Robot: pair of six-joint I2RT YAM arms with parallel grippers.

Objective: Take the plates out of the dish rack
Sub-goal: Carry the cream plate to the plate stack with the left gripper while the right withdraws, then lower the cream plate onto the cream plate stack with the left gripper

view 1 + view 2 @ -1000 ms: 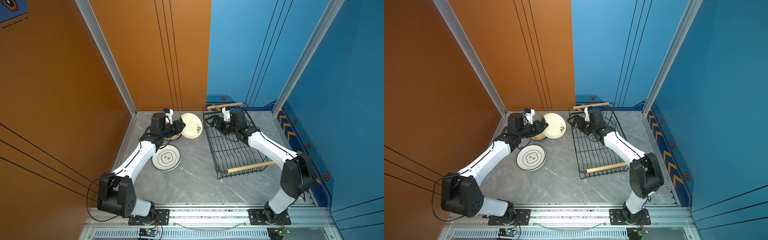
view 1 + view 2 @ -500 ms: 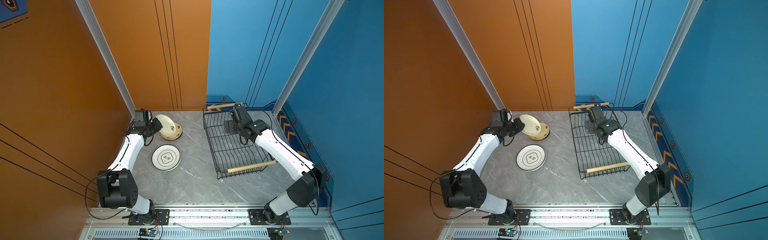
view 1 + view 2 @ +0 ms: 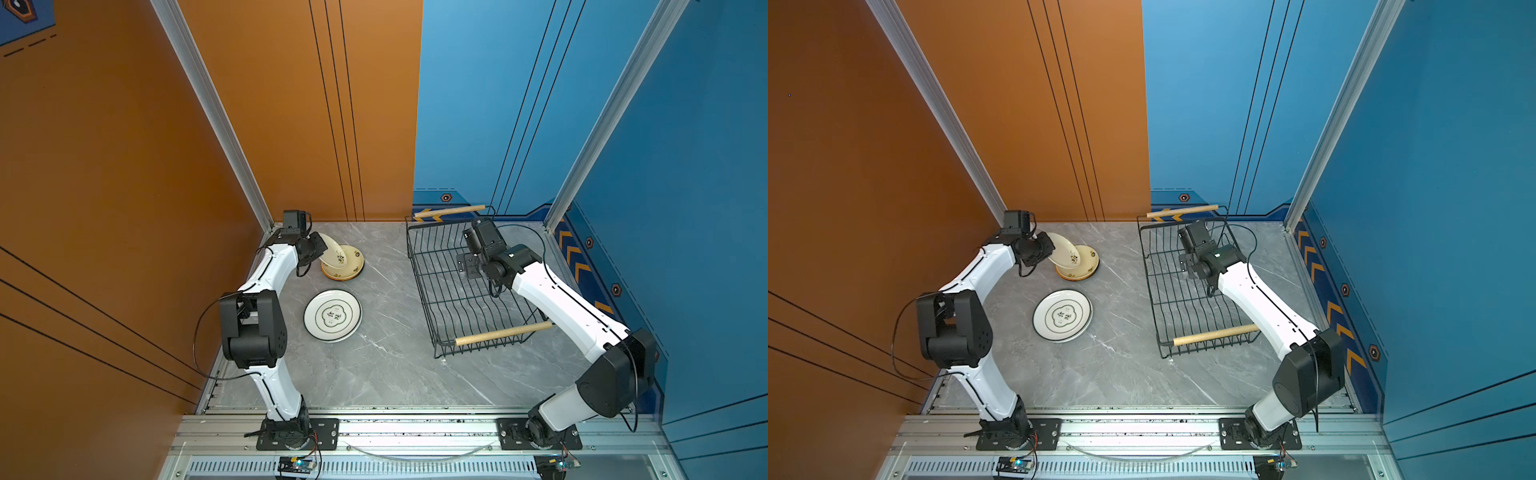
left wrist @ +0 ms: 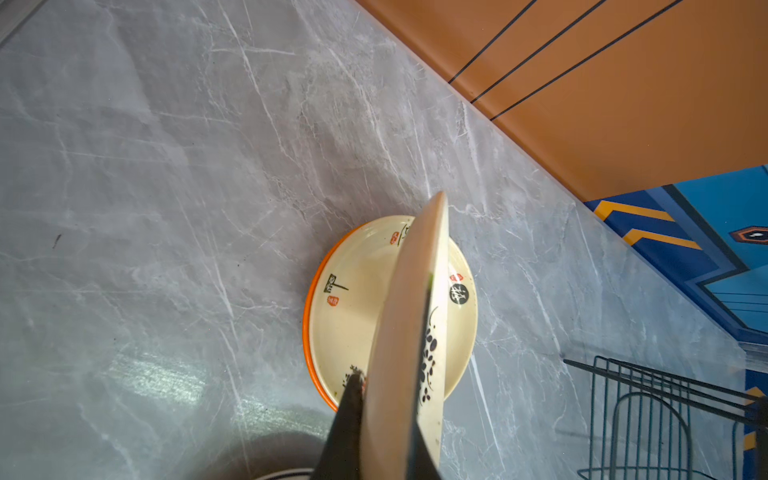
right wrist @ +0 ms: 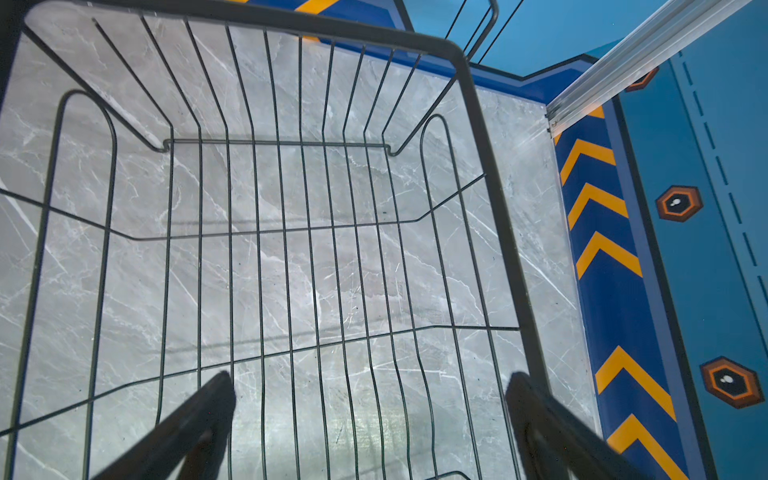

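Observation:
The tilted plate's marked side (image 3: 333, 252) faces up over the stack of plates (image 3: 353, 268), so my left gripper should keep lowering that plate until its rim rests there, then let it go.
My left gripper (image 4: 392, 357) is shut on the edge of a cream plate (image 4: 411, 299) with dark leaf marks. It holds that plate tilted, lower rim over a stack of plates (image 3: 348, 262) at the back left: a cream one on an orange one (image 4: 308, 353). In both top views a larger white plate (image 3: 332, 316) (image 3: 1062, 315) with a dark rim lies flat in front of the stack. The black wire dish rack (image 3: 409, 253) (image 5: 478, 124) stands on the right and shows no plates inside. My right gripper (image 5: 368, 378) (image 3: 468, 265) hangs open over the rack's far half.
The rack has a wooden handle at the near end (image 3: 503, 332) and another at the far end (image 3: 451, 211). The orange wall (image 3: 291, 124) runs close behind the stack. The blue wall (image 3: 665, 208) flanks the rack on the right. Grey marble tabletop (image 3: 395, 374) lies between plates and rack.
The left arm carried the cream plate from beside the rack leftwards to the stack and tilted it down. The right gripper drew back above the rack, still open.

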